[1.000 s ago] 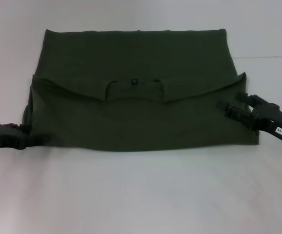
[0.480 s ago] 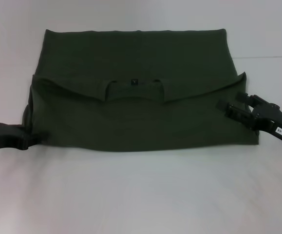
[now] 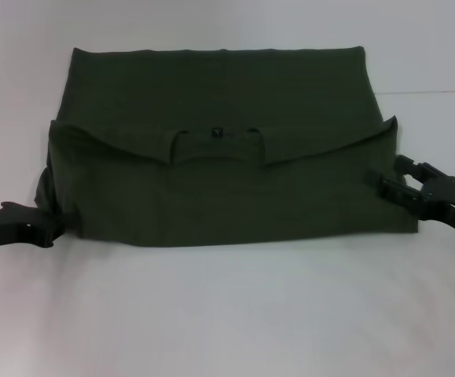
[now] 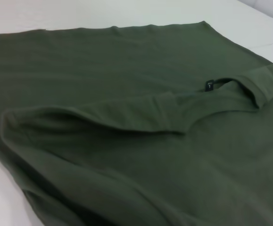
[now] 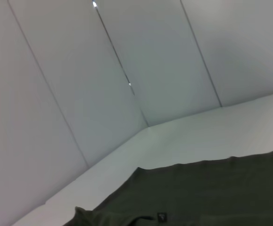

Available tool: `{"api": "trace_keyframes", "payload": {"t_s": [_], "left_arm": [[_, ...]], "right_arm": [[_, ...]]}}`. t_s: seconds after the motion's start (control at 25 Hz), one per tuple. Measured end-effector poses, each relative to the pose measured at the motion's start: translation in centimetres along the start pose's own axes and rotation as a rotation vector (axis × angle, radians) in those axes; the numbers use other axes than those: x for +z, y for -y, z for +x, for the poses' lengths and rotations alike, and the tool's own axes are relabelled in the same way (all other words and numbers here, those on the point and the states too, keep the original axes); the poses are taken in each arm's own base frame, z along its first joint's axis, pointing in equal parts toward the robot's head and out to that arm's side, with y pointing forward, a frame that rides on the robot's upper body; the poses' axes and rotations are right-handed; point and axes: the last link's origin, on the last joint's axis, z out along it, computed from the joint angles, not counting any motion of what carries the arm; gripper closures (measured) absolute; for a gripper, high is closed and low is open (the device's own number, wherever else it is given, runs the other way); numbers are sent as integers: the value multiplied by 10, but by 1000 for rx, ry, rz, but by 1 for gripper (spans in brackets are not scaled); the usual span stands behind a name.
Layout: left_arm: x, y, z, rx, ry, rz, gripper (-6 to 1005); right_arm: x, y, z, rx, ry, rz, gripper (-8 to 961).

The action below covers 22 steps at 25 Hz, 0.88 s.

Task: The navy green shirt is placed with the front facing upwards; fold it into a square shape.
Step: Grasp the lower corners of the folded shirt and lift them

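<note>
I need to lower my right gripper, which hovers open above the shirt's side edge [image 3: 400, 174], and close it on the shirt's near corner [image 3: 412, 227] before both grippers pull the shirt.
The navy green shirt [image 3: 219, 86] lies on the white table, folded so its collar [image 3: 218, 141] and small dark label [image 3: 218, 132] lie across the middle. Only plain green cloth shows, but for a small white letter on the neck label. My left gripper [image 3: 54, 228] is low at the shirt's near left corner, its fingers closed on the edge. My right gripper [image 3: 394, 177] is at the shirt's right edge, open and holding nothing. The shirt also shows in the left wrist view [image 4: 127, 150] and the right wrist view [image 5: 211, 193].
The white table [image 3: 227, 314] runs wide in front of the shirt and on both sides. A white wall [image 5: 127, 56] stands behind the table.
The left gripper has been closing on the shirt's near left corner; the right has drawn outward a little, to the right. The shirt's near left corner has been gathered up a little.
</note>
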Motion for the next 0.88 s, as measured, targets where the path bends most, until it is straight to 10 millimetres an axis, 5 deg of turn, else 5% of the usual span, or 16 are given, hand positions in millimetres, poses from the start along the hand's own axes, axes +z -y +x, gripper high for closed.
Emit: {"api": "trace_keyframes", "payload": {"t_s": [0.4,0.88], "left_arm": [[0,-2,-2,2,-1,-9,974],[2,-4,-2,3,-5,-9,974]], "right_arm": [[-54,36,0,89,-44,201,32],[-23,32,18,90,-177,205,37]]}}
